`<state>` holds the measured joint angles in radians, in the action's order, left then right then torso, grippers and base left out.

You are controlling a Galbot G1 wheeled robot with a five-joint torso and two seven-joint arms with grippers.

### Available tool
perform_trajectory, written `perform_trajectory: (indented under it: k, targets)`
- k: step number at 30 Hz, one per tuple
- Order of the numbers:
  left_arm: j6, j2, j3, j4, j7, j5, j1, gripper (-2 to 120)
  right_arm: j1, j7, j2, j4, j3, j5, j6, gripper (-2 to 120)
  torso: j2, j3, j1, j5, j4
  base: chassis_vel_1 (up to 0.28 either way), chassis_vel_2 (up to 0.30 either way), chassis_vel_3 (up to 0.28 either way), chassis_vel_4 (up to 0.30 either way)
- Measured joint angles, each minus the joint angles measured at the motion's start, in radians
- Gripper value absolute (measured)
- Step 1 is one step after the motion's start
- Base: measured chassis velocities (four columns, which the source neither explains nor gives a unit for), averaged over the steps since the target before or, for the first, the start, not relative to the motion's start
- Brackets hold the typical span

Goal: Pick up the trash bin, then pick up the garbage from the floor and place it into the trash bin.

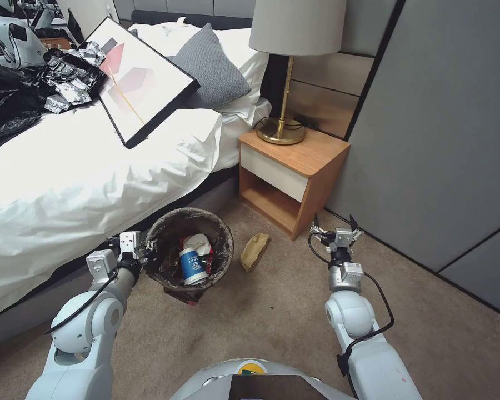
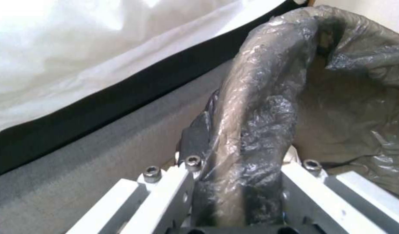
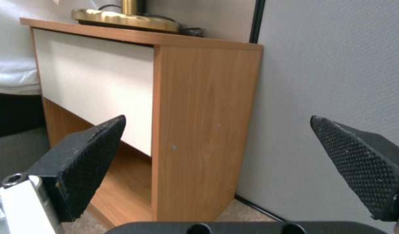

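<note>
I expect the brown paper (image 1: 254, 251) to pinch in at the grip and its ends to stay stiff when I lift it, because its creased sides (image 1: 249, 257) stand off the carpet.
The trash bin (image 1: 190, 253), lined with a dark bag, hangs above the floor (image 1: 278, 311) beside the bed, with my left gripper (image 1: 148, 251) shut on its rim. The left wrist view shows the bag-covered rim (image 2: 256, 130) clamped between the jaws. Inside the bin lie a blue-white cup (image 1: 192, 265) and red-white crumpled pieces (image 1: 197, 243). A crumpled brown paper (image 1: 254, 250), garbage, lies on the carpet right of the bin, in front of the nightstand. My right gripper (image 1: 335, 226) is open, hovering right of the paper near the nightstand's corner, its fingertips (image 3: 93, 146) wide apart with nothing between.
A wooden nightstand (image 1: 294, 166) with a brass lamp (image 1: 286, 66) stands ahead. The bed (image 1: 94, 166) with white sheets, a framed picture (image 1: 136, 78) and black bags (image 1: 11, 100) runs along the left. A grey wall panel (image 1: 444, 139) closes the right side.
</note>
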<state>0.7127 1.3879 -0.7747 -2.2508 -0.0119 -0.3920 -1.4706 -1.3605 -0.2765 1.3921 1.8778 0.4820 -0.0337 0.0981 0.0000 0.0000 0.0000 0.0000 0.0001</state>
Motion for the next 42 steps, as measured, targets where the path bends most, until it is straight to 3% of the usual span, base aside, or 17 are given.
perform_trajectory:
  k: [12, 42]
  targets:
    - [-0.009, 0.001, 0.001, 0.001, 0.006, -0.002, 0.000, 5, 0.003, -0.046, 0.003, -0.002, -0.015, 0.008, -0.057, 100, 0.000, 0.000, 0.000, 0.0000, -0.0001, 0.000, 0.000, 0.000, 0.000]
    - [0.006, -0.007, 0.000, -0.012, 0.002, -0.027, -0.002, 5, -0.008, -0.052, 0.002, -0.003, -0.027, 0.020, -0.069, 100, 0.000, 0.000, 0.000, 0.0000, -0.0001, 0.025, 0.026, 0.028, 0.026]
